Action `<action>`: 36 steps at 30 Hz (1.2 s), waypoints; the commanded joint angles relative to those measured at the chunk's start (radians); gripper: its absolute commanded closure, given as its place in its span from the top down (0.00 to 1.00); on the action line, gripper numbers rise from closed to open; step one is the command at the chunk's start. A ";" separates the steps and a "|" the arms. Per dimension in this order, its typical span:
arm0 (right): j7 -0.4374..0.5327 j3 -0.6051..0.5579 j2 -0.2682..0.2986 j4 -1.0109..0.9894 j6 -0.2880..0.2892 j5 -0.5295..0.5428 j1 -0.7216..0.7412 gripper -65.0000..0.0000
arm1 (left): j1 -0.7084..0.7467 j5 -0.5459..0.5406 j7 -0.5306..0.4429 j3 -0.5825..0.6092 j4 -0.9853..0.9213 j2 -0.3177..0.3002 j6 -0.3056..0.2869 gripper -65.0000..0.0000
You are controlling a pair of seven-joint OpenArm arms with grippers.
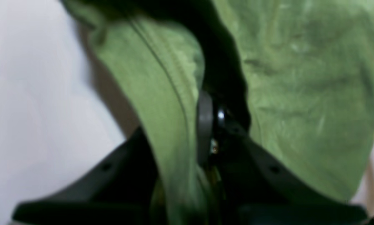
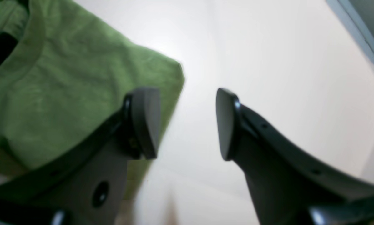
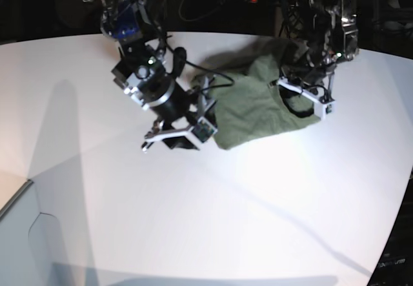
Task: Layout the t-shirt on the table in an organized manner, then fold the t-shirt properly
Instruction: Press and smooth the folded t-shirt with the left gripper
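Observation:
My left gripper has the t-shirt's stitched edge and the white table ahead is clear. I should keep pulling until the t-shirt lies flat, then let go.
The olive-green t-shirt lies crumpled on the white table, towards the back right. In the left wrist view a ridge of the t-shirt runs up between the dark fingers of my left gripper, which is shut on the cloth. In the base view that left gripper sits at the shirt's right edge. My right gripper stands open over the shirt's left corner and holds nothing; one finger is above the t-shirt, the other above bare table. The ribbed neck shows at upper left.
A grey box stands at the lower left of the base view. In the right wrist view the table edge shows at the upper right. Dark equipment and cables stand behind the table.

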 commanded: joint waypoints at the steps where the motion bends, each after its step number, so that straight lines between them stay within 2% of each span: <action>1: 0.023 0.013 -0.007 0.015 -0.004 0.008 0.012 0.44 | -0.008 0.033 0.006 0.016 -0.001 -0.002 0.011 0.00; 5: 0.025 0.085 -0.007 0.012 -0.004 0.008 0.042 0.44 | -0.059 0.115 0.006 0.094 -0.015 -0.005 0.011 0.00; 7: 0.027 0.132 -0.009 0.001 -0.004 0.008 0.048 0.44 | -0.094 0.160 0.006 0.166 -0.015 -0.034 0.011 0.00; 14: 0.028 0.319 -0.010 -0.011 -0.004 0.010 0.063 0.44 | -0.303 0.238 0.005 0.557 -0.049 -0.150 0.011 0.00; 19: 0.028 0.456 -0.010 -0.011 -0.004 0.010 0.063 0.44 | -0.513 0.241 0.005 0.840 -0.199 -0.165 0.011 0.00; 21: 0.028 0.522 -0.010 -0.011 -0.004 0.010 0.061 0.44 | -0.588 0.247 0.005 0.942 -0.261 -0.157 0.011 0.00; 23: 0.028 0.579 -0.010 -0.011 -0.004 0.010 0.057 0.44 | -0.650 0.247 -0.005 1.034 -0.311 -0.123 0.011 0.00; 27: 0.028 0.669 -0.010 -0.011 -0.004 0.010 0.051 0.44 | -0.746 0.249 -0.084 1.202 -0.413 -0.068 0.011 0.00; 36: 0.030 0.760 -0.010 -0.010 -0.004 0.010 -0.012 0.44 | -0.871 0.249 -0.252 1.476 -0.580 0.056 0.011 0.00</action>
